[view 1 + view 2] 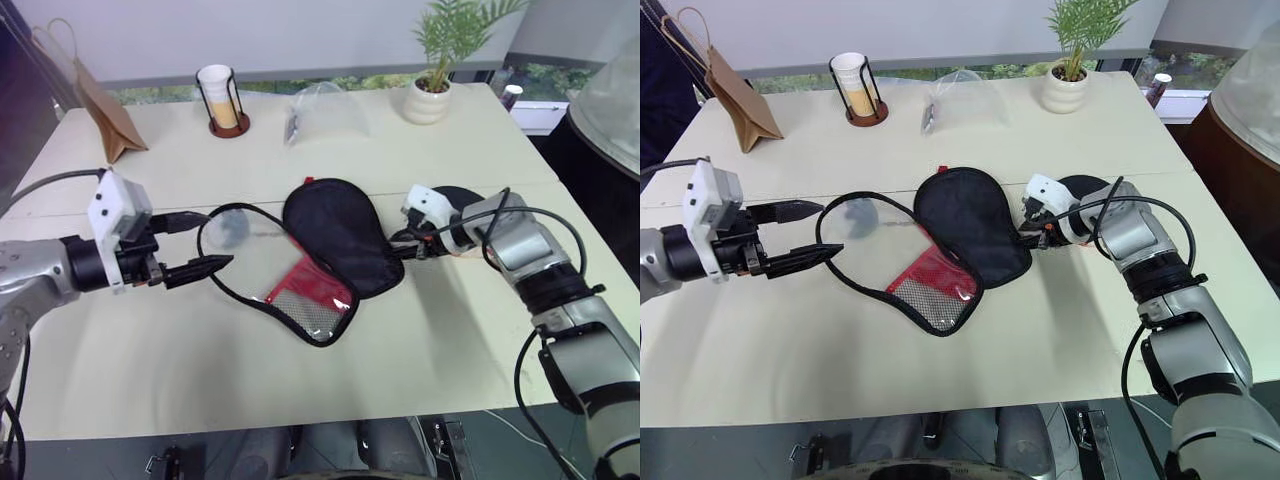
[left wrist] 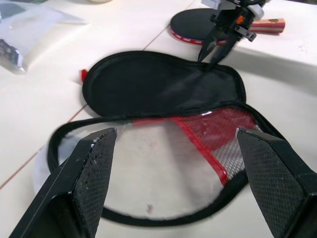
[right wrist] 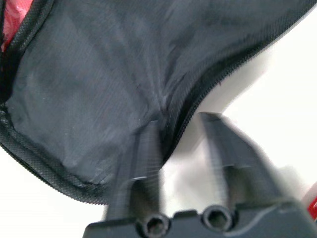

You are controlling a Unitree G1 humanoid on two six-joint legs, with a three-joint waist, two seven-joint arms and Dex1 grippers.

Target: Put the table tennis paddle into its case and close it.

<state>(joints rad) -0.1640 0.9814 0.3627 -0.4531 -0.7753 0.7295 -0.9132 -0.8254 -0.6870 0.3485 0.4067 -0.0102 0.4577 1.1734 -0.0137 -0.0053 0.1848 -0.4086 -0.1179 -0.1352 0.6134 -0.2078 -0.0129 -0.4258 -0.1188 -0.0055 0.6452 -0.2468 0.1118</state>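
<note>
I am going to fold the mesh half [image 1: 309,313] over, and it should swing onto the black flap and lie flat, because the matching halves meet along a shared edge [image 1: 312,258].
The case [image 1: 340,235] lies unzipped at mid-table, its black flap folded open to the right. Its red logo panel [image 1: 300,285] and mesh lie toward the front, and a grey fluffy charm [image 1: 228,228] rests at its left end. The table tennis paddle [image 1: 462,195] lies flat behind my right wrist, its handle [image 2: 267,23] pointing away from the case. My right gripper [image 1: 400,250] is at the flap's right edge, its fingers [image 3: 148,148] parted with the zipper edge running between them. My left gripper [image 1: 212,242] hovers open at the case's left end, holding nothing.
Along the far side of the table stand a brown paper bag [image 1: 105,110], a cup in a wire stand [image 1: 220,100], a clear plastic bag [image 1: 320,110] and a potted plant [image 1: 432,90]. The table's right edge [image 1: 590,230] is close behind my right arm.
</note>
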